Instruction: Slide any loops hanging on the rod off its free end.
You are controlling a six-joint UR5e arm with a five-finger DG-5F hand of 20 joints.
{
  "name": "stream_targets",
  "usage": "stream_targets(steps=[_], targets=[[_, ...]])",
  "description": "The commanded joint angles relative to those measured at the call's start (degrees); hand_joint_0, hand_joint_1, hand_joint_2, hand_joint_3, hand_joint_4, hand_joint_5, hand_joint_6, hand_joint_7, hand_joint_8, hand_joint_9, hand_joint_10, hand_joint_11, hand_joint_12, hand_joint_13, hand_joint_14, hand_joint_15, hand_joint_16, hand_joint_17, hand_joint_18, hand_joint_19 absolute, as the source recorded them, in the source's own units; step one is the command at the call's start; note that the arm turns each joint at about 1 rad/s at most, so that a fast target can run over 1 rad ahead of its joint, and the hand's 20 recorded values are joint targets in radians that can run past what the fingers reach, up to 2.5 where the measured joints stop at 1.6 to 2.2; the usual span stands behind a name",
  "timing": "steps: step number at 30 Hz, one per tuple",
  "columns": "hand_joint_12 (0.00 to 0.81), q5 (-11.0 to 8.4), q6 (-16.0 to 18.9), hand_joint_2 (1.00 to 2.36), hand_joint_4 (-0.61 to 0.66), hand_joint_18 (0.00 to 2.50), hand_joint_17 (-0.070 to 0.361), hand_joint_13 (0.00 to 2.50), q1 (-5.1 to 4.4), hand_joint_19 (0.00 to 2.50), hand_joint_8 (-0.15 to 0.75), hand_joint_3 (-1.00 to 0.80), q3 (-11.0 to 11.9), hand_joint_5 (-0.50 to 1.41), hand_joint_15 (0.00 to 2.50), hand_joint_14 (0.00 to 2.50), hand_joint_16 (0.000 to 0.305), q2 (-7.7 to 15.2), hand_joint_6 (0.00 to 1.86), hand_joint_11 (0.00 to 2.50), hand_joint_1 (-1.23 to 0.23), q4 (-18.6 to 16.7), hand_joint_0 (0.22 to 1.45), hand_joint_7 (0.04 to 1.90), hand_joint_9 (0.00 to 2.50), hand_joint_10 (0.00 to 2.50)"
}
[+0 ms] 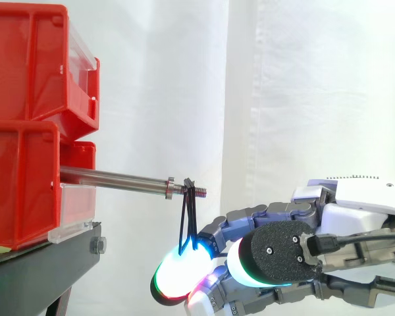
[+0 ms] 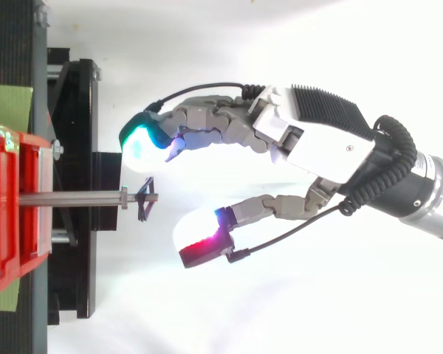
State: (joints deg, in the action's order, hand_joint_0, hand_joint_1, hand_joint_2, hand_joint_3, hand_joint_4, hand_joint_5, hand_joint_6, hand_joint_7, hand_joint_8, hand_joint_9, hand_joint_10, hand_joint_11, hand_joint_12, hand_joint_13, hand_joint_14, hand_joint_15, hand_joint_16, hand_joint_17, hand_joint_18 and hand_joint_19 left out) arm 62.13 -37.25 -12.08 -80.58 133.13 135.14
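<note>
The steel rod point(image 1: 122, 180) only rests over the red bin's clear edge point(image 1: 78, 187), so it should tip further down when I pull the loop off.
A steel rod point(image 1: 112, 178) sticks out of the red bins toward the right and ends in a collar and a short threaded tip. A thin black loop point(image 1: 187, 220) hangs from that threaded tip, right at the free end. In the top view the loop point(image 2: 145, 207) sits just past the collar on the rod point(image 2: 70, 198). My hand point(image 1: 283, 253) reaches in from the right, below the rod's level. Its glowing fingertips point(image 2: 139, 141) and thumb pad point(image 2: 203, 240) stand on either side of the loop with gaps showing. The loop's lower end hangs in front of a pad point(image 1: 178, 273). The hand is open.
Two stacked red bins point(image 1: 26, 131) stand at the left on a black stand point(image 1: 46, 263). A white curtain hangs behind. Open room lies to the right of the rod's free end, where the arm point(image 2: 421, 184) comes in.
</note>
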Motion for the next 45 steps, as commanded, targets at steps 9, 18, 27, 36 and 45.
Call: stream_targets(steps=[9, 18, 27, 36, 45], targets=[[0.355, 3.7, -9.8, 1.0, 0.26, 0.48, 0.11, 0.53, 0.47, 0.24, 0.272, -0.5, 0.5, -0.18, 0.26, 0.01, 0.049, 0.7, 0.5, 0.47, -0.82, -5.7, 0.51, 0.9, 0.56, 0.02], [0.36, 7.4, -20.2, 1.0, 0.27, 0.48, 0.111, 0.54, 1.0, 0.25, 0.273, -0.5, 0.5, -0.18, 0.27, 0.01, 0.049, 0.7, 0.5, 0.46, -0.8, -8.5, 0.5, 0.9, 0.57, 0.02], [0.361, 7.22, -20.9, 1.0, 0.27, 0.48, 0.111, 0.54, 1.09, 0.25, 0.274, -0.5, 0.5, -0.18, 0.27, 0.01, 0.049, 0.7, 0.5, 0.46, -0.79, -8.7, 0.5, 0.92, 0.57, 0.02], [0.361, 6.96, -21.0, 1.0, 0.29, 0.49, 0.111, 0.54, 1.09, 0.26, 0.278, -0.5, 1.6, -0.16, 0.27, 0.01, 0.049, 1.3, 0.5, 0.47, -0.76, -8.8, 0.5, 0.98, 0.57, 0.02], [0.361, 6.87, -20.1, 1.0, 0.3, 0.5, 0.111, 0.54, 1.18, 0.26, 0.279, -0.5, 3.2, -0.15, 0.27, 0.01, 0.049, 3.5, 0.5, 0.46, -0.73, -10.0, 0.5, 1.04, 0.58, 0.02]])
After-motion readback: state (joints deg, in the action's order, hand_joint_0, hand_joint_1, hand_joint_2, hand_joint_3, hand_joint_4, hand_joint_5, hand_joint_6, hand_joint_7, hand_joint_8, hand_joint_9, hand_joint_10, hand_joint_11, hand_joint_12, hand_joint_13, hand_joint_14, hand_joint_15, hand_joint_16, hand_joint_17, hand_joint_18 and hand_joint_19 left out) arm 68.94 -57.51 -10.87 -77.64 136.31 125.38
